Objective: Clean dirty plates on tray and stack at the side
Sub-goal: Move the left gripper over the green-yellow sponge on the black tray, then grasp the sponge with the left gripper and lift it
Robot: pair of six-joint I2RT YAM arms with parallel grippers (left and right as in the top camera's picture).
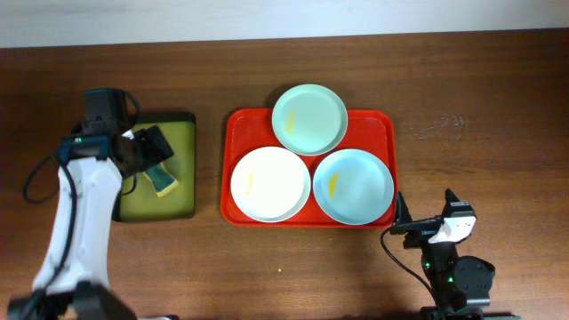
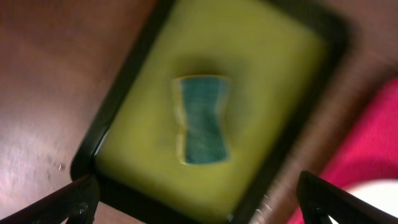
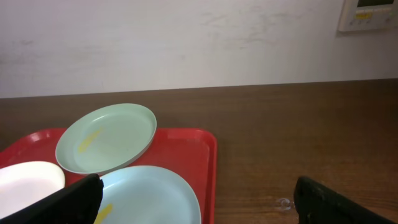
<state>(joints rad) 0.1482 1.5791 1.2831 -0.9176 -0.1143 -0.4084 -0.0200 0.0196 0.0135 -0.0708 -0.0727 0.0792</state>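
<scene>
My gripper will make the blue-green sponge (image 2: 204, 120) crease and pinch in at the narrow middle (image 2: 202, 117) when I lift it, and the sponge's ends will flare out, because that middle lies between wider ends.
A red tray (image 1: 378, 124) holds three plates: a mint green one (image 1: 309, 118) at the back, a white one (image 1: 270, 183) front left, a light blue one (image 1: 354, 185) front right. Each has a small yellow smear. In the right wrist view the tray (image 3: 196, 146) shows with the green plate (image 3: 109, 137), the blue plate (image 3: 152, 193) and the white plate's edge (image 3: 28, 180). My left gripper (image 1: 151, 151) is open above a blue-green sponge (image 2: 202, 118) that lies in the small black tray. My right gripper (image 1: 427, 218) is open and empty, in front of the red tray's right corner.
The black tray with the olive-green inside (image 1: 182, 200) lies left of the red tray; it fills the left wrist view (image 2: 273, 68). The sponge also shows from overhead (image 1: 163, 180). Bare wooden table (image 1: 480, 133) lies to the right of the red tray. A white wall (image 3: 186, 43) stands behind.
</scene>
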